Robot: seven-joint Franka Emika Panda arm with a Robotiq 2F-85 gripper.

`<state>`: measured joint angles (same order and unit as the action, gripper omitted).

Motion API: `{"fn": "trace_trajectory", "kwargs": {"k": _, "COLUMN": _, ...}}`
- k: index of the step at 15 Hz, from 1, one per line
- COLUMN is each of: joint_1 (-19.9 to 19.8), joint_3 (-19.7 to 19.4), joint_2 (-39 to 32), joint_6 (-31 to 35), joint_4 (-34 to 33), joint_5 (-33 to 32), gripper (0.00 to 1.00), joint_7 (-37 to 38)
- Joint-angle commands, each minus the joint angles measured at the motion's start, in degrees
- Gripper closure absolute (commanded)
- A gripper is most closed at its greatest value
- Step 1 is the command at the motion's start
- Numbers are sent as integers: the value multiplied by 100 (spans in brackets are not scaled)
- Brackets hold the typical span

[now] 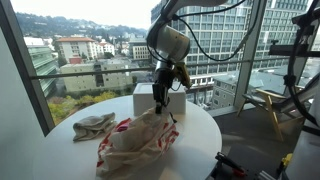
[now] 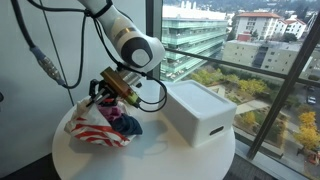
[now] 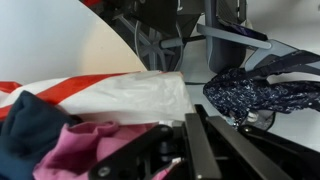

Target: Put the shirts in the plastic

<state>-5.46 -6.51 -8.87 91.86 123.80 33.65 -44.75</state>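
I hold the bag's white rim in my gripper (image 1: 148,122) up over the pink garment's edge, so I should draw the rim back and down to open the bag's opening (image 2: 116,120).
A red-and-white striped plastic bag (image 1: 140,142) lies on the round white table (image 1: 200,132) and shows in both exterior views (image 2: 95,128). It holds a pink garment (image 3: 70,150) and a navy one (image 3: 25,125). The navy garment (image 2: 127,125) lies at the bag's mouth, also in the wrist view (image 3: 265,95). A beige shirt (image 1: 93,125) lies loose beside the bag. My gripper (image 2: 99,94) hangs just over the bag's raised edge. Its fingers (image 3: 185,118) are pressed together at the white plastic rim (image 3: 130,95), apparently pinching it.
A white box (image 2: 200,115) stands on the table next to the bag, also behind the gripper in an exterior view (image 1: 148,96). Glass window walls surround the table. Camera stands and cables are at the right (image 1: 295,90).
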Motion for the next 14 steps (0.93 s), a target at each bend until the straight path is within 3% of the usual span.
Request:
{"fn": "trace_trajectory", "kwargs": {"k": 1, "joint_1": -50, "joint_3": 88, "joint_2": 744, "joint_6": 118, "joint_4": 218, "joint_5": -47, "gripper": 92, "joint_7": 55}}
{"fn": "trace_trajectory", "kwargs": {"k": 4, "joint_1": 39, "joint_3": 124, "joint_2": 1303, "joint_6": 416, "joint_4": 422, "joint_5": -299, "gripper": 91, "joint_7": -32}}
{"fn": "trace_trajectory", "kwargs": {"k": 7, "joint_1": 96, "joint_3": 152, "joint_2": 1340, "joint_6": 620, "joint_4": 540, "joint_5": -913, "gripper": 92, "joint_7": 149}}
{"fn": "trace_trajectory", "kwargs": {"k": 14, "joint_1": 66, "joint_3": 143, "joint_2": 432, "joint_6": 781, "joint_4": 1021, "joint_5": -2259, "gripper": 90, "joint_7": 411}}
